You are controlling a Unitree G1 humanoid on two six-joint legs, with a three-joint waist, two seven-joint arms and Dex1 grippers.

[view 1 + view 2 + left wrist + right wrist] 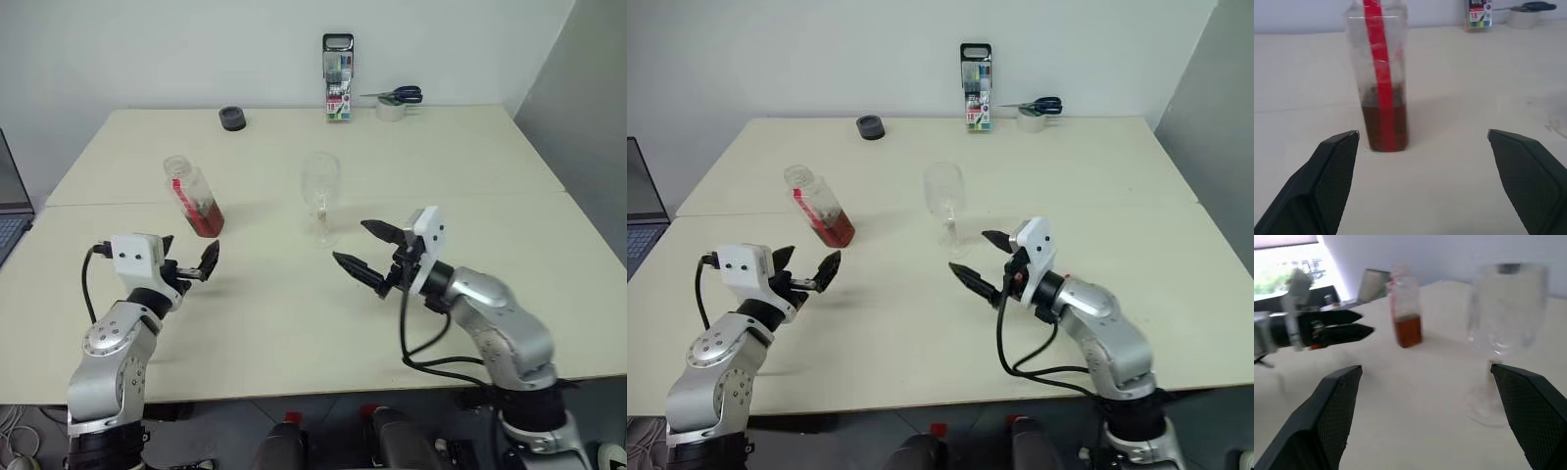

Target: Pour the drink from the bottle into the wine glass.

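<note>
The drink (207, 221) will pour straight out when the robot tips the bottle over the wine glass, because the bottle's clear opening (176, 164) looks uncapped.
The bottle (196, 201) stands upright on the left half of the table, a red strip down its side and the reddish-brown drink (207, 219) filling its lower part. The clear stemmed wine glass (320, 196) stands at mid-table, to the bottle's right. My left gripper (188, 257) is open and level, just short of the bottle, which sits ahead of the gap and towards one finger in the left wrist view (1382, 98). My right gripper (351, 242) is open, near the glass's foot and slightly right of it, holding nothing. In the right wrist view the glass (1506, 323) is close ahead.
A tall marker case (337, 78) stands at the table's far edge, with a tape roll (390, 110) and scissors (402, 96) beside it and a small black round object (232, 118) further left. A laptop (10, 220) lies at the left edge.
</note>
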